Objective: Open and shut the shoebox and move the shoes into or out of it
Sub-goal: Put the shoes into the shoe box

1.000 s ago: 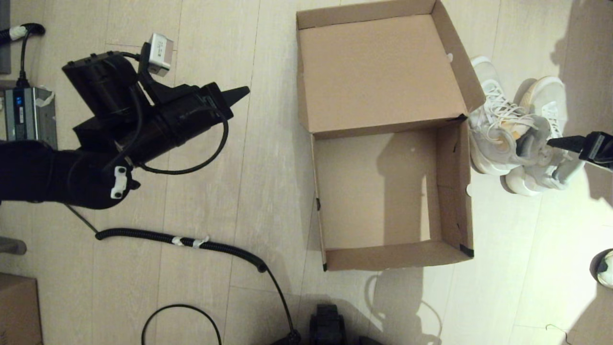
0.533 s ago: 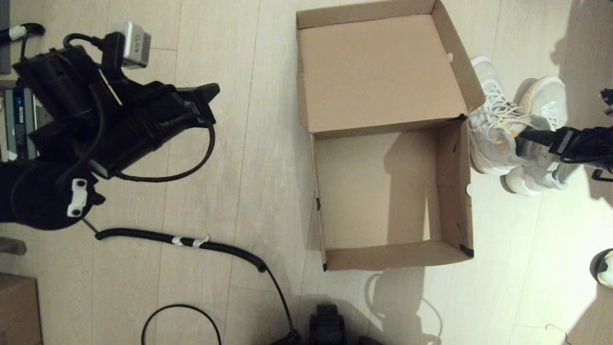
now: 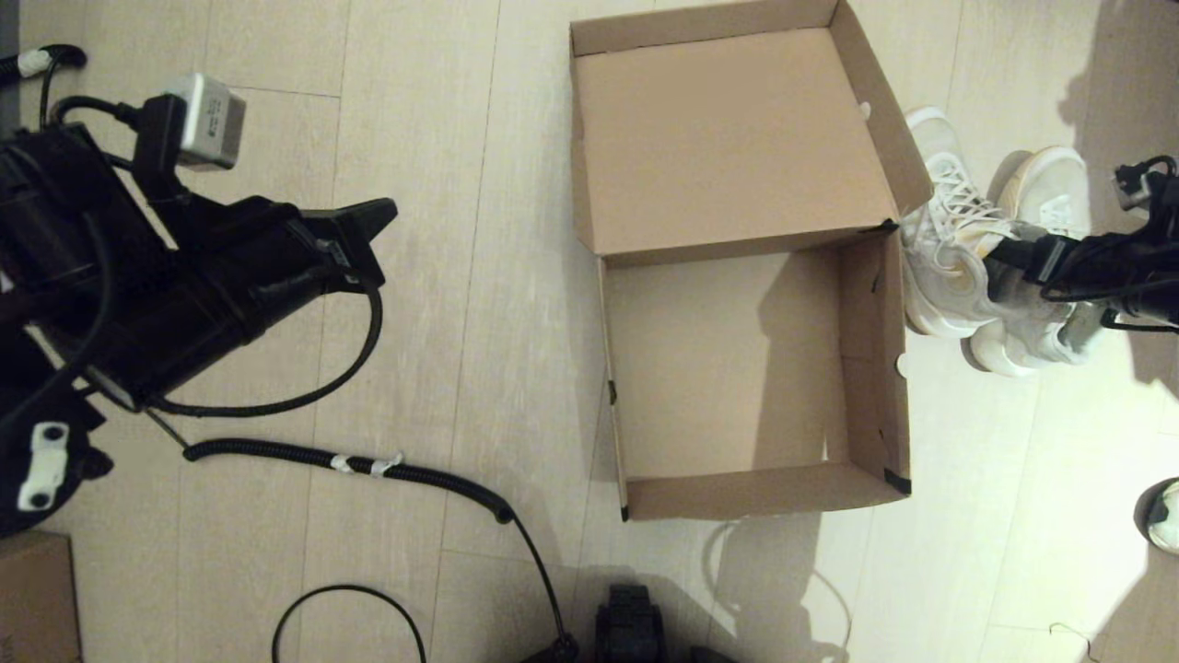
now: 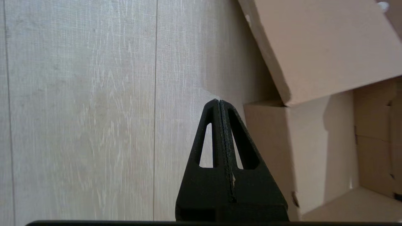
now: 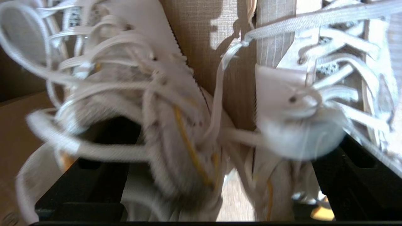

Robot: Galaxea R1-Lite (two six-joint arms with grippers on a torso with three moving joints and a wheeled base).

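Observation:
The inner collars (image 5: 177,148) are between my right gripper's fingers. The white shoes (image 3: 952,238) will press together and come up as a pair when I lift.
The brown shoebox (image 3: 886,368) lies open and empty on the floor, its hinged lid (image 3: 728,138) tipped back at the far side. Just right of it the white shoes (image 3: 944,267) stand side by side against its wall. My right gripper (image 3: 1009,256) reaches in from the right, open. In the right wrist view one of its fingers (image 5: 84,185) sits in each shoe's mouth, and the shoes' (image 5: 176,138) inner collars and laces lie between them. My left gripper (image 3: 373,221) is shut on nothing, well left of the shoebox (image 4: 314,141).
A black ribbed cable (image 3: 368,465) runs across the floor at front left, with a thin cable loop (image 3: 350,617) nearer me. A small plain carton (image 3: 32,599) shows at the bottom left corner. The toe of another white shoe (image 3: 1161,516) sits at the right edge.
My right gripper has pushed leftward into the shoes. My left arm has drawn back to the left, away from the shoebox, still shut.

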